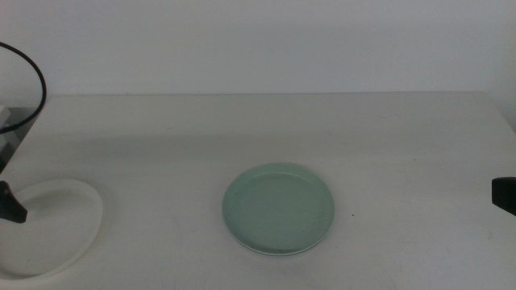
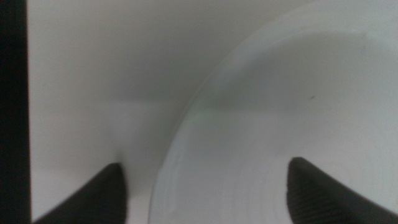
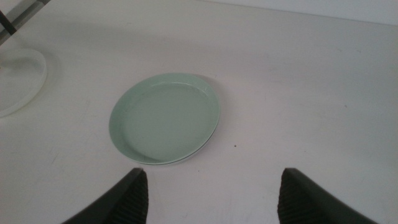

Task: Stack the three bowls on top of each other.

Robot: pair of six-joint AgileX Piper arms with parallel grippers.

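I expect the white bowl (image 1: 50, 229) to sink in and cover the green bowl when I stack it, because only a thin rim (image 1: 278, 254) shows under the green bowl.
A pale mint green bowl (image 1: 278, 208) sits at the middle of the table; it also shows in the right wrist view (image 3: 165, 118). A thin pale rim (image 1: 274, 254) shows under its near edge, so it seems to rest on another bowl; I cannot tell that bowl's colour. A white bowl (image 1: 68, 213) lies at the front left. My left gripper (image 1: 12, 205) is open just over the white bowl's rim (image 2: 186, 124), one jaw outside it and one inside. My right gripper (image 1: 504, 196) is open and empty at the right edge, back from the green bowl (image 3: 214, 199).
A black cable (image 1: 38, 84) loops at the far left by the left arm's base. The table's far edge meets a white wall. Bare tabletop lies between the green bowl and the right gripper.
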